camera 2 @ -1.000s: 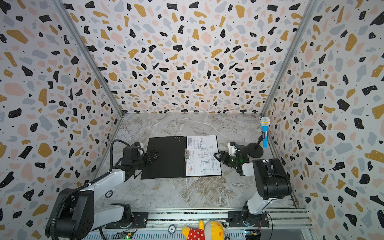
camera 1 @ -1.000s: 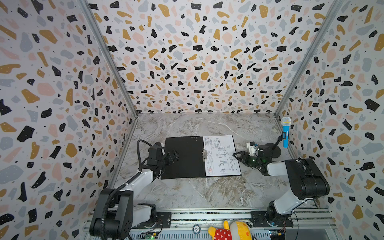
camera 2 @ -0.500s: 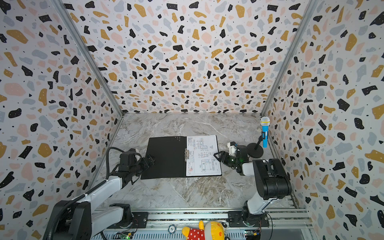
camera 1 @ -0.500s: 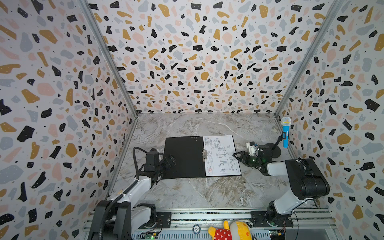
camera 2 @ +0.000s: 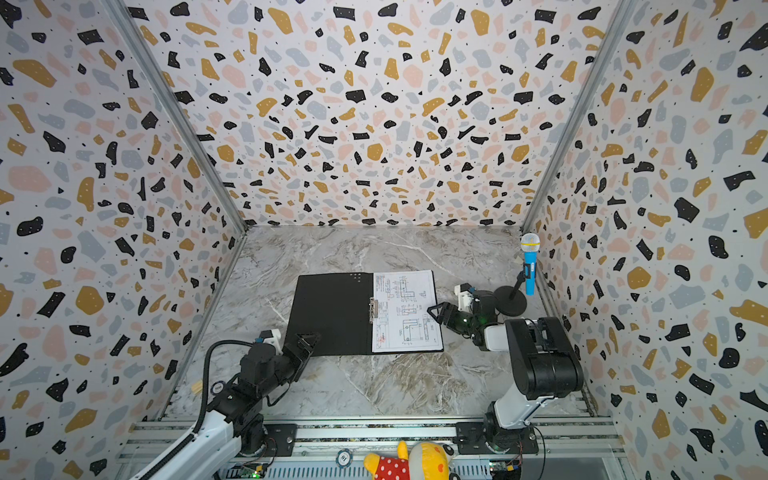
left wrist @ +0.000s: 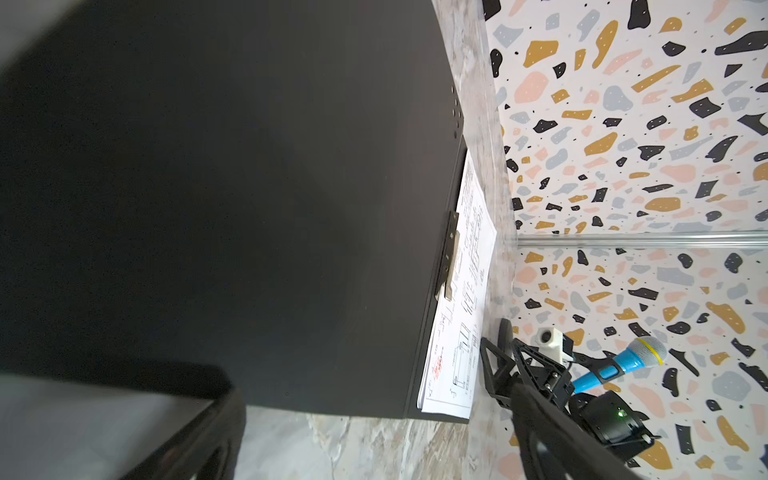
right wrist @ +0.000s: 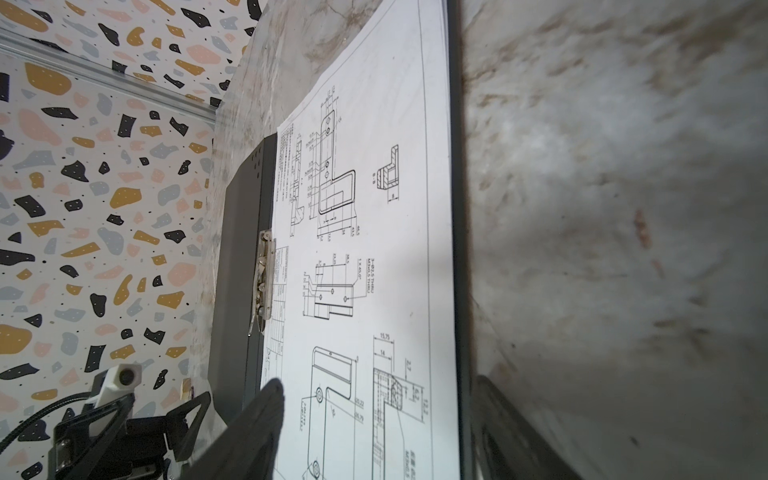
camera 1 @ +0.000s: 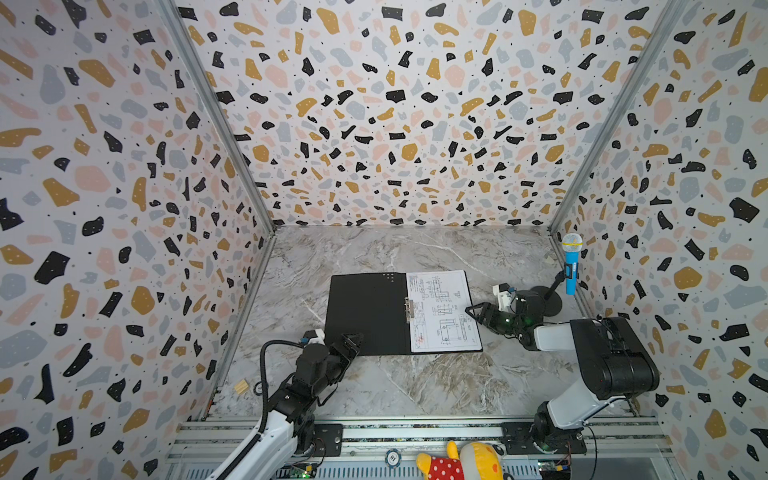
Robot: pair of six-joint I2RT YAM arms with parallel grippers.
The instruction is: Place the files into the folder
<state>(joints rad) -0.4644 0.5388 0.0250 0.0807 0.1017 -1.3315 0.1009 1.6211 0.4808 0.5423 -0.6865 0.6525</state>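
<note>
My left gripper is beside the flat black flap's outer corner (camera 1: pixel 356 308), so I should grip its near edge nearer the folder's spine (camera 1: pixel 379 353) and fold the flap over the files.
The folder (camera 1: pixel 365 311) (camera 2: pixel 332 311) lies open on the marble table, black inside up, with a metal clip (camera 1: pixel 408 309) at its spine. The files (camera 1: pixel 442 311) (right wrist: pixel 395 270) rest on its right half; the top sheet shows line drawings, and what lies beneath it is hidden. My left gripper (camera 1: pixel 351 338) (left wrist: pixel 374 449) is open at the folder's near left corner, with the bare black flap (left wrist: pixel 249 208) just ahead of it. My right gripper (camera 1: pixel 473 311) (right wrist: pixel 374 449) is open at the folder's right edge. One of its fingers is over the sheet and the other over the table beside it.
A blue toy microphone (camera 1: pixel 571 266) stands on a black round-based stand (camera 1: pixel 544 301) by the right wall, just behind my right gripper. A small wooden block (camera 1: pixel 241 386) lies by the left wall. A plush toy (camera 1: pixel 461 461) sits on the front rail.
My left gripper has drawn back from the middle of the folder's left edge to its near left corner, still open. The right arm, folder and sheets have not moved.
</note>
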